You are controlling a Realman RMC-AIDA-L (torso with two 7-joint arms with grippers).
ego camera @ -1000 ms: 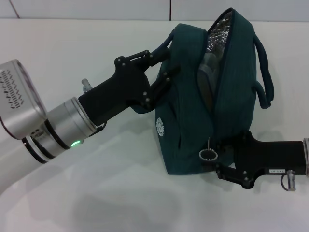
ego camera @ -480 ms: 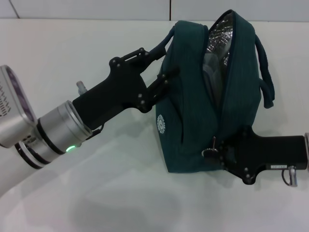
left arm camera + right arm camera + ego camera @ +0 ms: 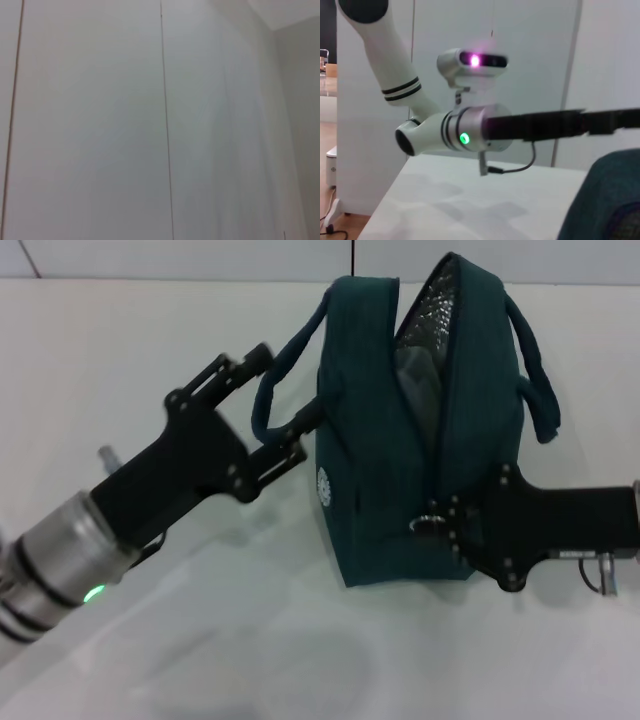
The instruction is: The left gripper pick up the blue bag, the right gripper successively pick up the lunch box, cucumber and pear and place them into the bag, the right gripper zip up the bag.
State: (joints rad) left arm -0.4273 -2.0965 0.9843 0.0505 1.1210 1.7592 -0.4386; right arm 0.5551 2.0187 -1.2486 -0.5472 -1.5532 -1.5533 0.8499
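Note:
My left gripper needs to pinch the bag's near bottom corner [image 3: 352,572] before zipping, because the bag's near end stands loose while my right gripper holds the zipper ring [image 3: 427,522].
The blue bag [image 3: 385,440] stands upright on the white table [image 3: 150,330]. Its top gapes open and shows silver lining and a grey lunch box [image 3: 415,380] inside. Cucumber and pear are hidden. My left gripper [image 3: 280,400] is open at the bag's left side, with the left handle strap [image 3: 268,390] looping between its fingers. My right gripper [image 3: 442,528] is shut on the zipper pull ring [image 3: 428,523] at the lower end of the bag's zipper. The right wrist view shows a corner of the bag [image 3: 602,200] and the left arm [image 3: 470,132].
The bag's right handle [image 3: 535,370] hangs loose on the far side. The wall [image 3: 200,258] runs just behind the table. The left wrist view shows only bare wall panels [image 3: 100,125].
The left gripper has drawn back to the left and opened, letting the handle slacken. The bag has tipped upright. The right gripper has moved a little up with the zipper pull.

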